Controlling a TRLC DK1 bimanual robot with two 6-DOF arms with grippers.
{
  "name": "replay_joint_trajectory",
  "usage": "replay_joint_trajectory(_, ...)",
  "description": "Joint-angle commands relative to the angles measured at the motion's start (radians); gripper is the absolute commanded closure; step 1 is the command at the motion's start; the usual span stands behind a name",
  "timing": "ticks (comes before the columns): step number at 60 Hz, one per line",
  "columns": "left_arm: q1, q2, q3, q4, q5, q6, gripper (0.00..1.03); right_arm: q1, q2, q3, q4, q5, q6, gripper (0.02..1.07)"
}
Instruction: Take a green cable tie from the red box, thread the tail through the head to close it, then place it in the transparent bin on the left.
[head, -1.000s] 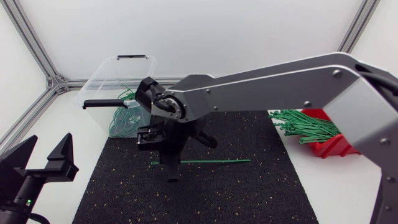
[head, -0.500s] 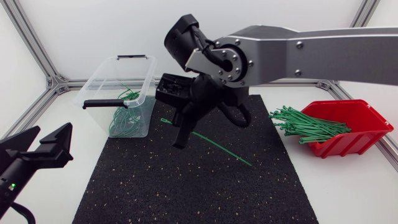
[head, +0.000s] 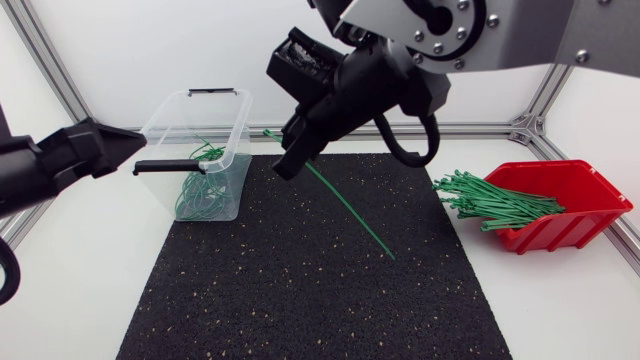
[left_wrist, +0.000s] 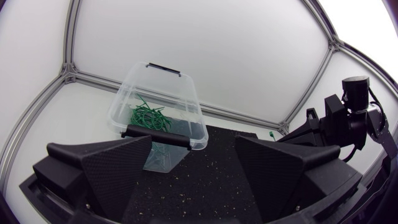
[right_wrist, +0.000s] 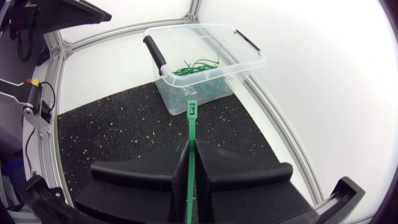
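The green tie's tail (head: 352, 210) will bend into a loop when I bring it to the tie's head, because the closed ties in the bin (head: 203, 195) have a round curve.
My right gripper (head: 293, 160) hangs above the mat's far edge, shut on a green cable tie (head: 345, 205). The tie's head (head: 266, 132) sticks out toward the transparent bin (head: 165, 122); its tail slants down to the mat. In the right wrist view the tie (right_wrist: 191, 134) stands straight out from between the closed fingers (right_wrist: 149, 171). My left gripper (head: 125, 146) is at the left, level with the bin, pointing right. Its fingers (left_wrist: 118, 165) stand wide open around nothing. The bin (left_wrist: 186, 93) holds several closed green ties (left_wrist: 148, 116).
The red box (head: 590, 190) sits at the right with a pile of green ties (head: 490, 200) spilling over its left side. A black speckled mat (head: 300, 300) covers the table's middle. The bin has black handles (head: 165, 166).
My right arm has lifted the tie off the mat and carried it up and back, tail now slanting down. My left arm has risen from the front left corner toward the bin.
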Motion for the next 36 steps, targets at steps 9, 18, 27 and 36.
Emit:
replay_joint_trajectory(9,-0.068,0.167,0.190,-0.066,0.083,-0.086,0.12,-0.025,-0.018,0.122,-0.008,-0.008,0.098,1.01)
replay_joint_trajectory(18,-0.100,0.230,0.242,-0.007,0.132,-0.169,0.12,-0.028,-0.018,0.159,-0.016,-0.027,0.152,1.01)
replay_joint_trajectory(27,-0.123,0.259,0.260,0.092,0.137,-0.239,0.11,-0.041,-0.002,0.184,-0.020,-0.037,0.194,1.01)
replay_joint_trajectory(36,-0.157,0.331,0.303,0.148,0.135,-0.266,0.11,-0.070,0.025,0.214,-0.016,-0.065,0.235,1.01)
